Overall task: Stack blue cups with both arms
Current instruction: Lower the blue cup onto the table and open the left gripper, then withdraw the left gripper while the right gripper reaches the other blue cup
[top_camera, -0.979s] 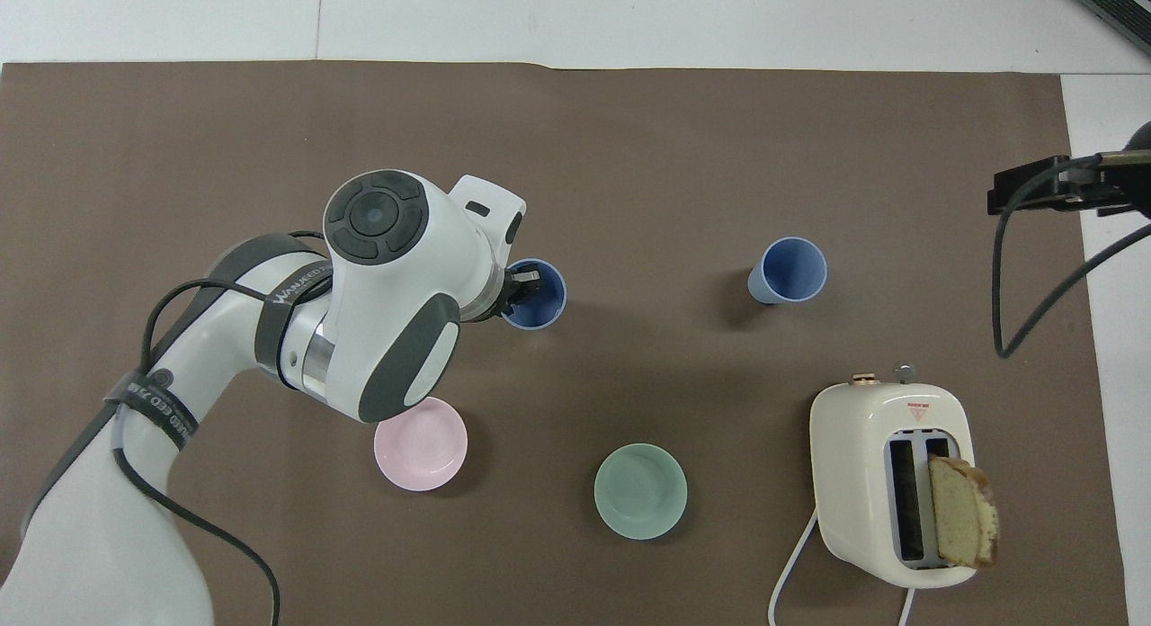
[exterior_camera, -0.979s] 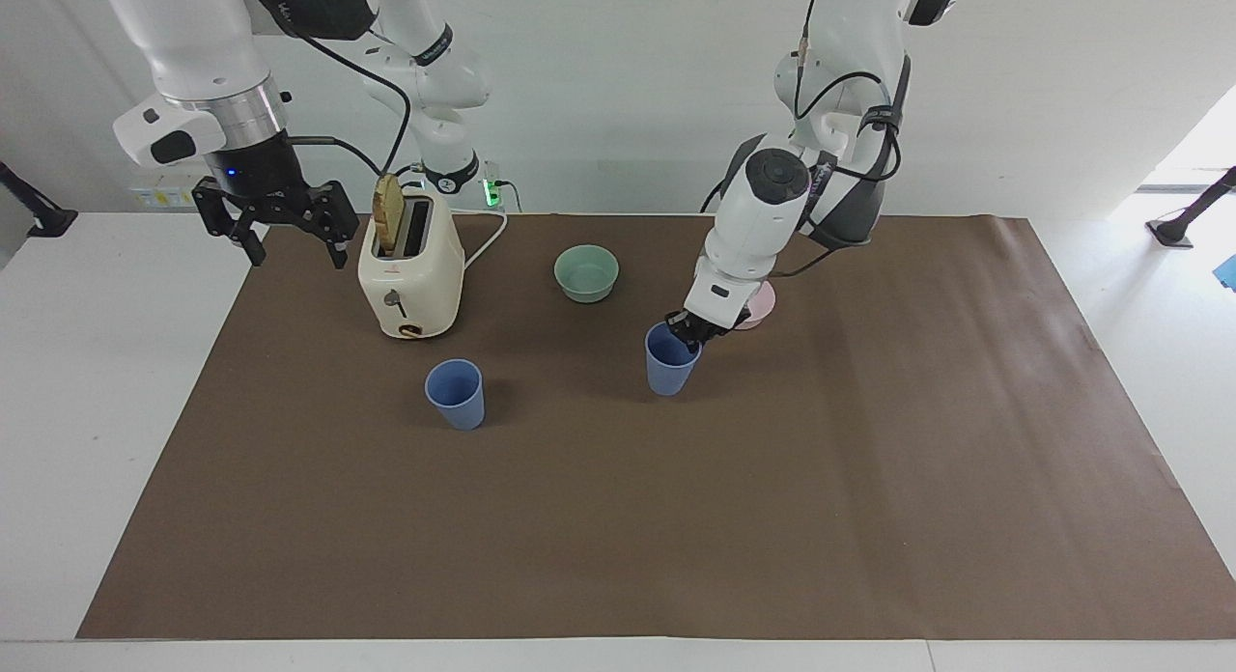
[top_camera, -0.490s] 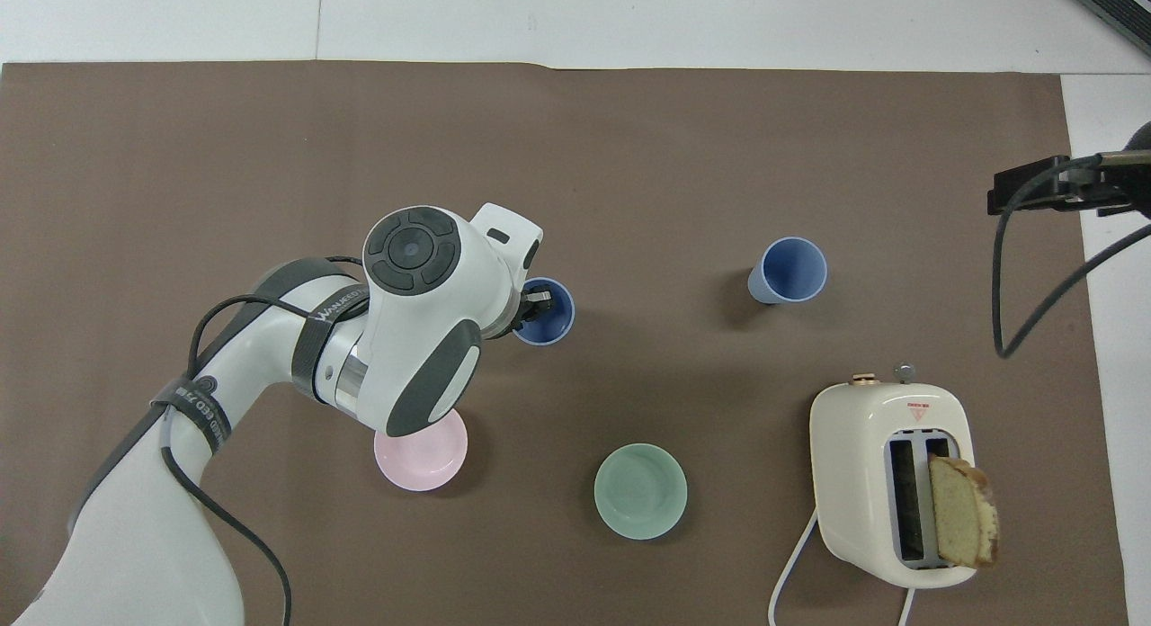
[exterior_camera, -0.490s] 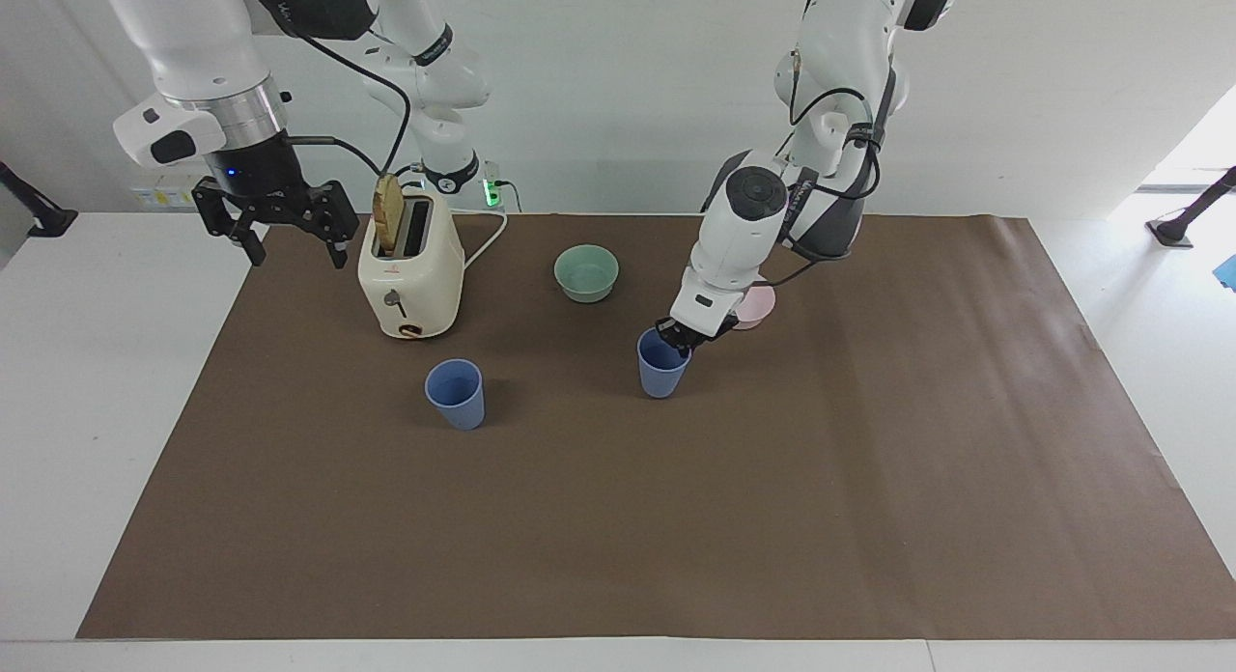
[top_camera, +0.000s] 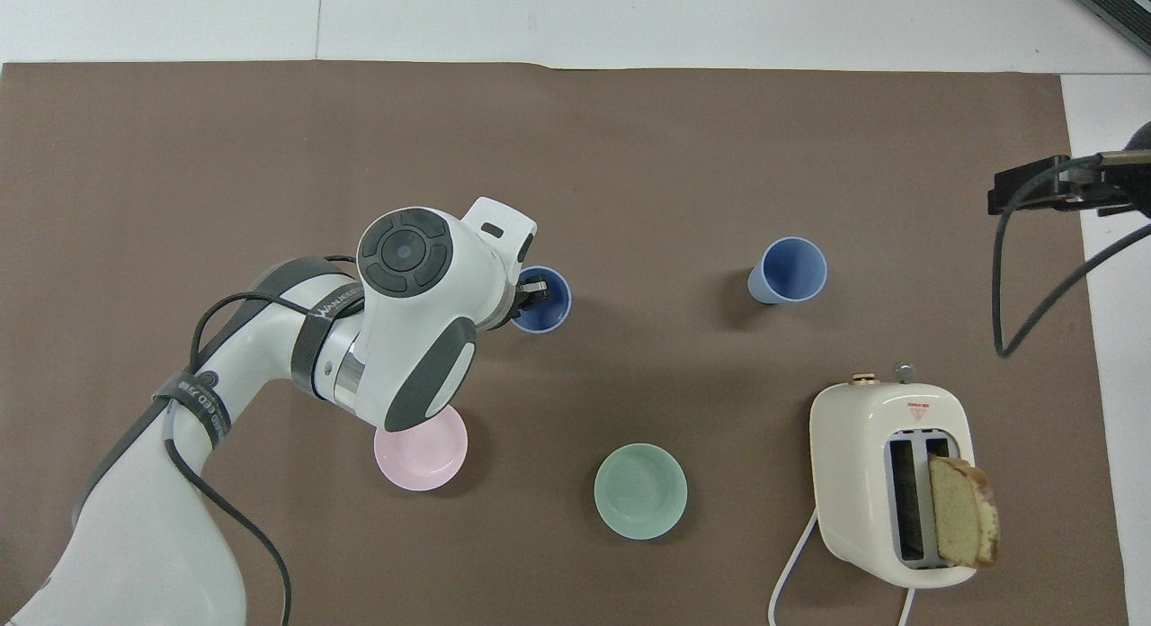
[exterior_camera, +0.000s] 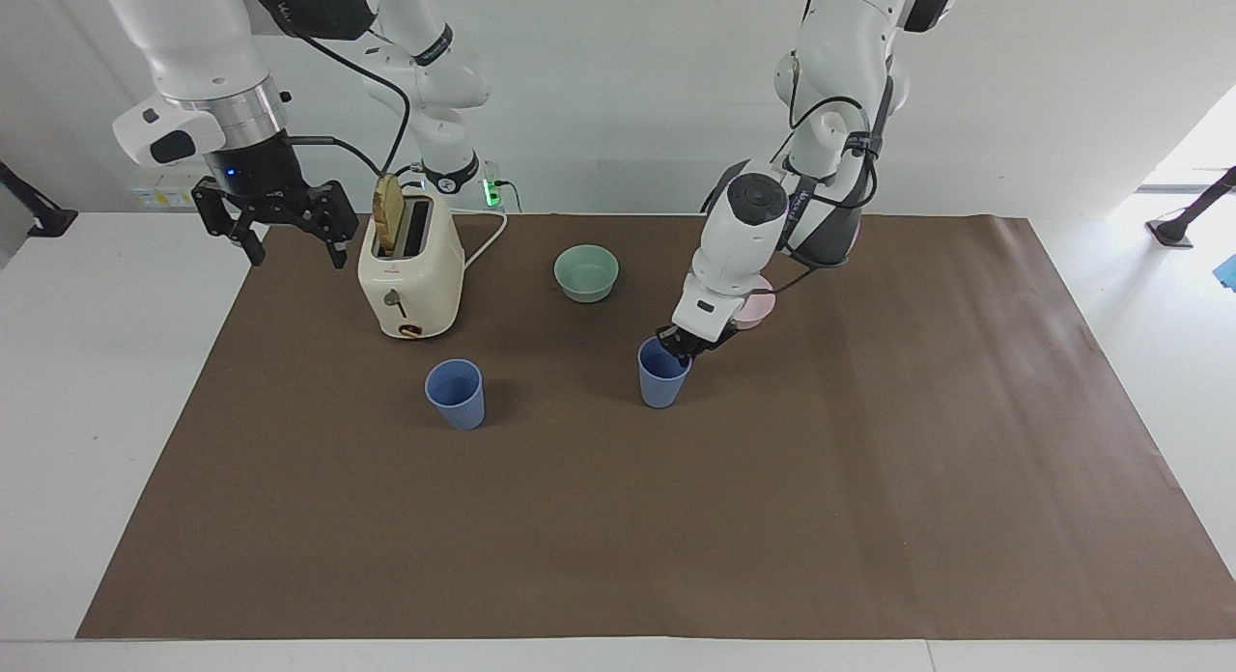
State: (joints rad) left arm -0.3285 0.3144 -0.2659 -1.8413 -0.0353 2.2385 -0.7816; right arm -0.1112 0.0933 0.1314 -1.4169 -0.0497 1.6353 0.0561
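Observation:
My gripper will lower the free blue cup (top_camera: 790,270), and it will settle down inside the other blue cup's opening because it tapers toward its narrower base (top_camera: 761,288).
Two blue cups stand open side up on the brown mat. My left gripper (exterior_camera: 679,350) is shut on the rim of one blue cup (exterior_camera: 660,382), one finger inside it; it also shows in the overhead view (top_camera: 545,306). That cup is upright, at or just above the mat. The other blue cup (exterior_camera: 456,394) stands free toward the right arm's end, also in the overhead view (top_camera: 790,270). My right gripper (exterior_camera: 290,245) is open and empty, held high beside the toaster.
A cream toaster (exterior_camera: 410,278) with a bread slice stands near the right arm. A green bowl (exterior_camera: 586,272) and a pink bowl (top_camera: 420,449) lie nearer to the robots than the cups. The toaster's cord (top_camera: 791,572) trails toward the robots.
The left gripper has lowered its blue cup. The right arm has not moved.

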